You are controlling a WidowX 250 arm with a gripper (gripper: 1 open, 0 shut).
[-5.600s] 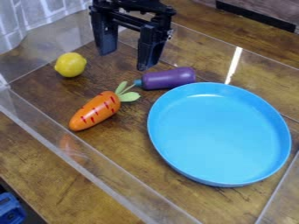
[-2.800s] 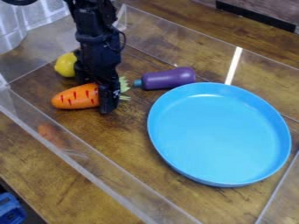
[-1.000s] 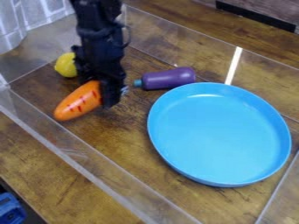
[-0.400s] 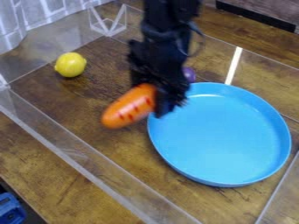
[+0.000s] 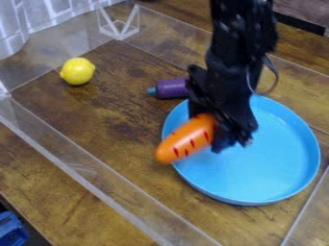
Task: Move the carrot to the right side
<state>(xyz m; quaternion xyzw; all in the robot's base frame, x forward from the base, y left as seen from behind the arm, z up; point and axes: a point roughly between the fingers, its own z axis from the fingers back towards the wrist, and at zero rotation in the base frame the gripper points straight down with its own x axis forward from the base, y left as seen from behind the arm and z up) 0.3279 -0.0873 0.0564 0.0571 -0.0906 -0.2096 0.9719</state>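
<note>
The orange carrot [image 5: 187,139] is low over the blue plate's free edge, so my gripper should keep lowering it and let go once the carrot sits on the plate [image 5: 201,166].
The orange carrot [image 5: 186,141] hangs tilted in the air over the left rim of the blue plate [image 5: 276,159], its tapered tip pointing down-left. My black gripper [image 5: 232,132] is shut on its upper end, where the green top is hidden behind the fingers. The arm comes down from the top of the view above the plate.
A yellow lemon [image 5: 77,70] lies at the left on the wooden table. A purple eggplant [image 5: 171,89] is partly hidden behind the arm, just behind the plate's back-left rim. A clear plastic wall [image 5: 77,163] runs along the front left, and a clear stand [image 5: 119,21] sits at the back.
The gripper has carried the carrot to the right, from beside the lemon and eggplant to over the plate's left rim. The lemon, eggplant and plate have stayed put.
</note>
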